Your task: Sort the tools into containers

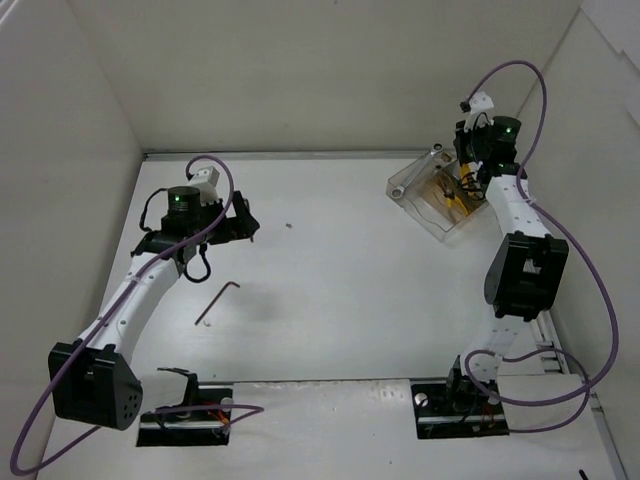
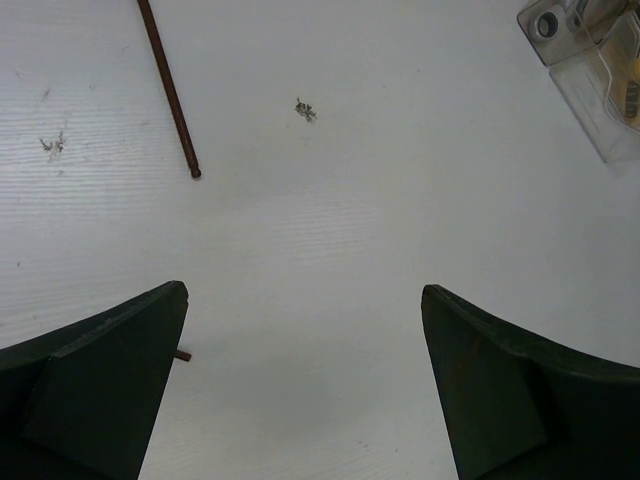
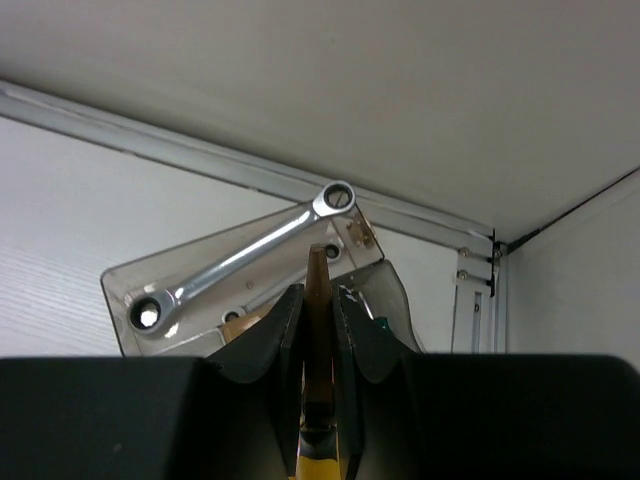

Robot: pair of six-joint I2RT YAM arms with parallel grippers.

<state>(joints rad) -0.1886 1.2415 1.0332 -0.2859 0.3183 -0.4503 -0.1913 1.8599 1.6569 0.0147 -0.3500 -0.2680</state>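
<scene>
The yellow-handled pliers (image 3: 318, 275) hang with the pliers' nose forward above the open smoky box (image 1: 442, 196), so the robot's right gripper should go on lowering them until they rest inside, and then let go.
The clear smoky box (image 1: 410, 190) sits at the back right and shows in the right wrist view (image 3: 115, 285). A silver wrench (image 3: 240, 262) lies across its rim, with a second wrench (image 3: 232, 318) below it and a bit of the green screwdriver (image 3: 380, 322) inside. My right gripper (image 3: 318, 292) hangs over the box (image 1: 467, 178) and is shut on the yellow-handled pliers (image 3: 318, 265), whose dark nose sticks out past the fingers. A dark hex key (image 1: 218, 300) lies on the table left of centre. My left gripper (image 1: 250, 222) is open and empty over the table (image 2: 305, 300); a thin dark rod (image 2: 170, 90) lies ahead of it.
White walls close in the table on the left, back and right. An aluminium rail (image 3: 200, 150) runs along the back wall behind the box. Small debris (image 1: 288, 225) lies right of the left gripper. A short dark stub (image 2: 182, 355) shows beside the left finger. Purple cables loop off both arms.
</scene>
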